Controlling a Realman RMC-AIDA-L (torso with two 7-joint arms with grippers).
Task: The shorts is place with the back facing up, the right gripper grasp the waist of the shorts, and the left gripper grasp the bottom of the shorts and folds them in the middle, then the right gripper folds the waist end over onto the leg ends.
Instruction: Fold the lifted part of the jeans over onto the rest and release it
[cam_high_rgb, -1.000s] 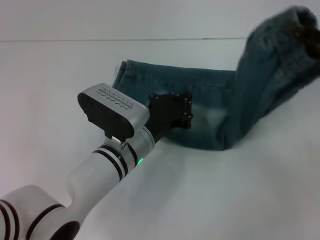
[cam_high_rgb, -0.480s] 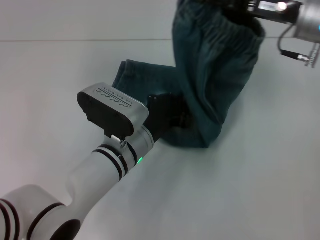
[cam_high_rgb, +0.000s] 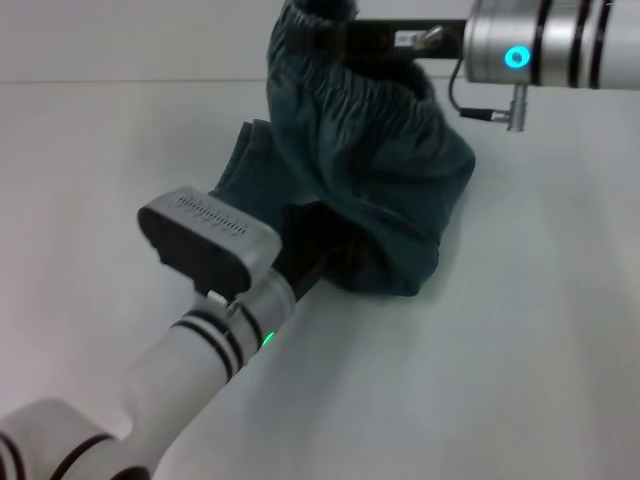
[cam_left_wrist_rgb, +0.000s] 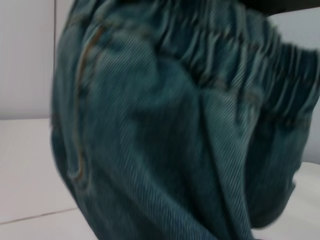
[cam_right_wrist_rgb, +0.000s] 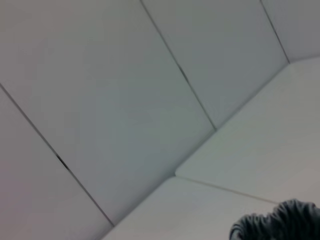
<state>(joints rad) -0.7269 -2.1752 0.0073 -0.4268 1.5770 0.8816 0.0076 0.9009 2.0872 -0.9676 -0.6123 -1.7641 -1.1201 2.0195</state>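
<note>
My left gripper should move out of the way first, because it is under the hanging denim of the shorts (cam_high_rgb: 388, 220). My right gripper will then lay the shorts' waist over the leg end (cam_high_rgb: 250, 168).
The blue-green denim shorts (cam_high_rgb: 390, 200) lie partly on the white table, with their ruffled waist (cam_high_rgb: 350, 90) lifted high. My right gripper (cam_high_rgb: 322, 18) reaches in from the upper right and is shut on the waist, which hangs draped over the lower half. A leg end (cam_high_rgb: 248, 140) lies flat on the table to the left. My left gripper (cam_high_rgb: 305, 245) rests low on the shorts, mostly covered by the hanging fabric. The left wrist view is filled by the denim and its gathered waist (cam_left_wrist_rgb: 240, 65). A tuft of the waist (cam_right_wrist_rgb: 280, 222) shows in the right wrist view.
The left arm's silver perforated box (cam_high_rgb: 205, 235) and green-lit wrist (cam_high_rgb: 250, 320) stretch up from the lower left. The right arm's silver wrist (cam_high_rgb: 515, 55) with a blue light crosses the top right. White table (cam_high_rgb: 520, 330) surrounds the shorts, with a wall behind.
The right gripper has swung the waist from the far right leftward, over the left gripper and toward the leg end. The left arm has shifted slightly down and left.
</note>
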